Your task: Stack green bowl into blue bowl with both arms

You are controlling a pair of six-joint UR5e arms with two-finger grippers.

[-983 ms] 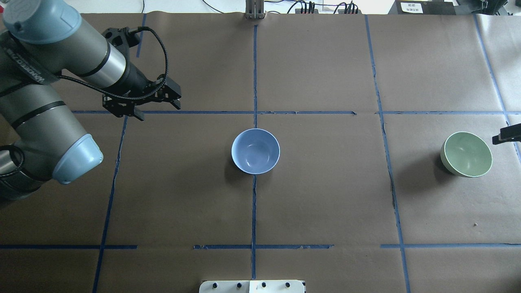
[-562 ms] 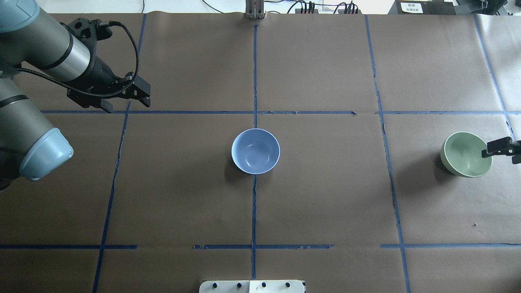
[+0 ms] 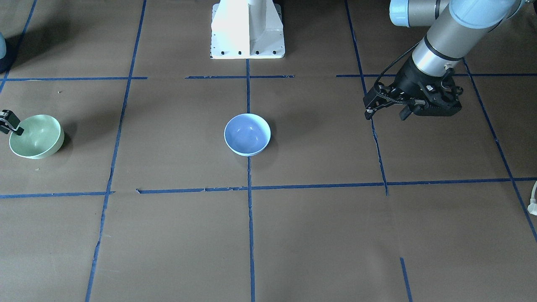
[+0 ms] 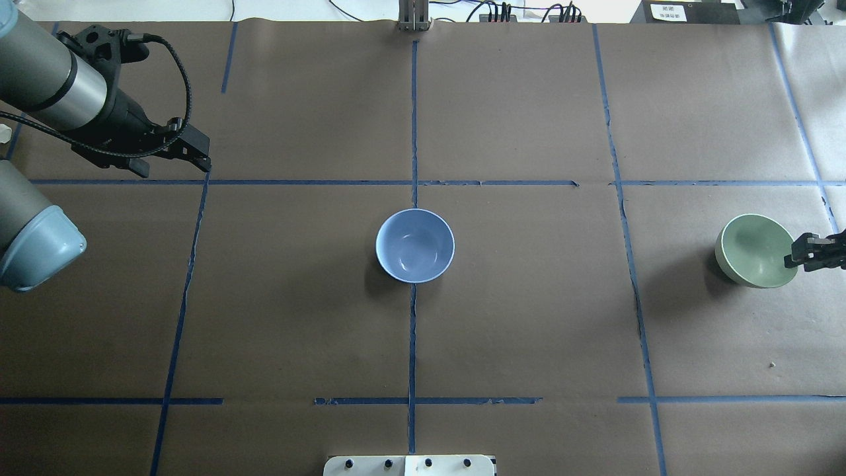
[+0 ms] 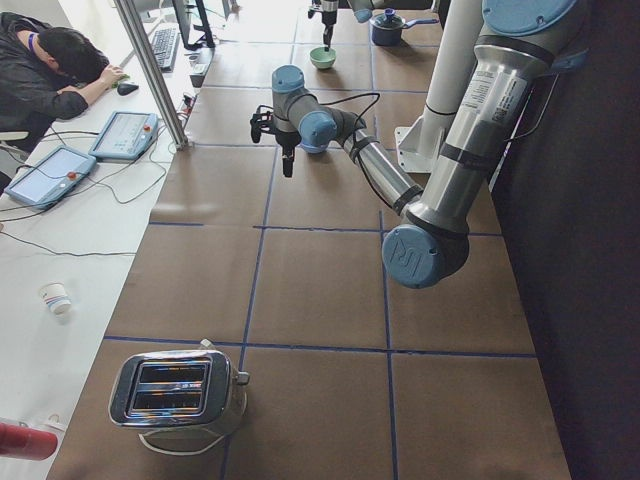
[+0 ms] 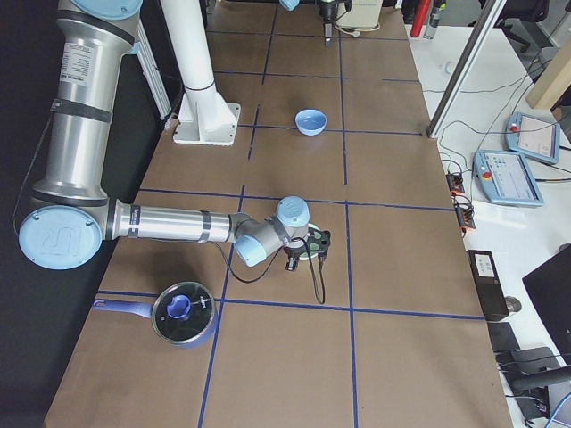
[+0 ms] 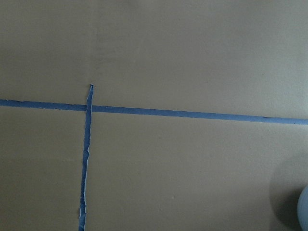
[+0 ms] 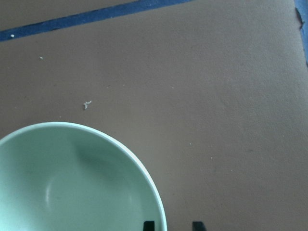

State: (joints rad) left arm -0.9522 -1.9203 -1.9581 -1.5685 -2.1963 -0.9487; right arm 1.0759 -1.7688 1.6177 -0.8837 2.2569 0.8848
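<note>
The green bowl (image 3: pixel 37 136) will sit deep inside when I lower it, with the green bowl's rim staying just above, because the empty blue bowl (image 3: pixel 247 134) is about as round and wide.
The green bowl (image 4: pixel 753 250) stands upright at the table's right end; it also shows in the front view (image 3: pixel 35 136) and the right wrist view (image 8: pixel 72 187). The blue bowl (image 4: pixel 415 245) stands upright and empty at the table's centre, also in the front view (image 3: pixel 247 134). My right gripper (image 4: pixel 803 254) is closing on the green bowl's right rim. In the right wrist view (image 8: pixel 172 225) one fingertip is inside the rim and one outside. My left gripper (image 4: pixel 173 165) is open and empty, far left of the blue bowl, above the table (image 3: pixel 386 113).
Blue tape lines divide the brown table (image 4: pixel 529 330). The white pedestal base (image 3: pixel 247 29) is at the robot's side. A toaster (image 5: pixel 175 390) stands at the left end. A lidded pot (image 6: pixel 183 312) stands at the right end. An operator (image 5: pixel 50 70) sits beyond the far side.
My left arm has drawn back to the left, away from the blue bowl. My right gripper has come in from the right edge and moved onto the green bowl's right rim.
</note>
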